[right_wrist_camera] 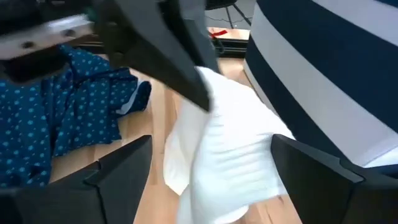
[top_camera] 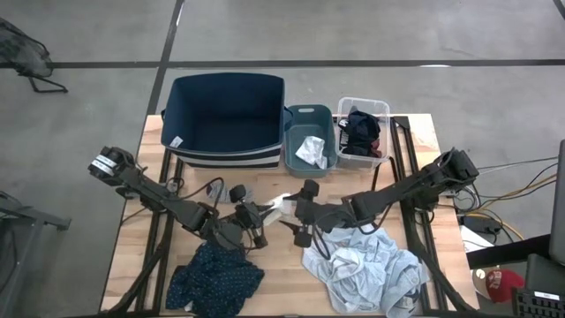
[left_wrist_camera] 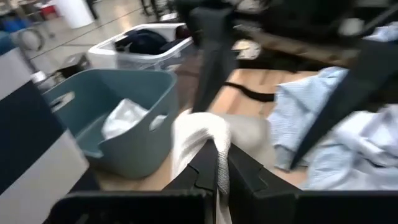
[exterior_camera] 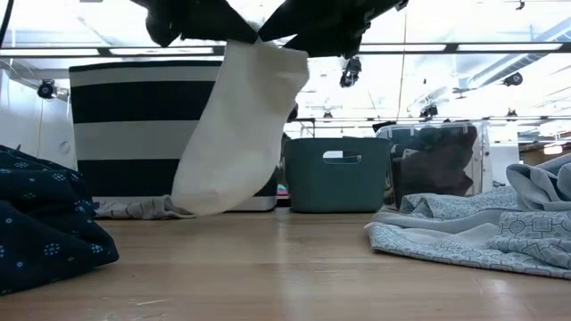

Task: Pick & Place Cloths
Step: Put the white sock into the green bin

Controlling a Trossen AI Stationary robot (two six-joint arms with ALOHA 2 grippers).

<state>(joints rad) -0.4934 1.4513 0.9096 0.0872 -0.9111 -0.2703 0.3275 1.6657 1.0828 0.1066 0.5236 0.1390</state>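
Note:
The white cloth [exterior_camera: 236, 134] is hanging from the robot's left gripper and the teal bin [top_camera: 305, 128] is closer to the right gripper, so next the right gripper takes the cloth and carries it to the bin.
A white cloth [top_camera: 281, 208] [exterior_camera: 236, 134] hangs between my two grippers over the middle of the table. My left gripper [top_camera: 258, 215] [left_wrist_camera: 217, 174] is shut on it. My right gripper [top_camera: 300, 216] [right_wrist_camera: 211, 168] is open, its fingers standing wide on either side of the white cloth [right_wrist_camera: 224, 149]; whether they touch it I cannot tell. A dark teal dotted piece [top_camera: 214, 278] [exterior_camera: 45, 223] lies near the table's near edge, left of centre. Light blue shirts [top_camera: 366, 265] [exterior_camera: 482, 232] lie crumpled to its right. My left gripper pinches the white cloth between its two fingers at a fold on its upper end [left_wrist_camera: 217, 155], coming from the table's left and slanting down. The cloth hangs below the fingers, and its lower end [exterior_camera: 201, 205] is clear of the table.
Along the far edge stand a big navy striped bin [top_camera: 225, 115], a teal bin [top_camera: 309, 113] with a white piece [top_camera: 311, 150] inside, and a clear bin [top_camera: 362, 104] holding dark pieces [top_camera: 360, 131]. A small grey piece [exterior_camera: 134, 209] lies by the navy bin.

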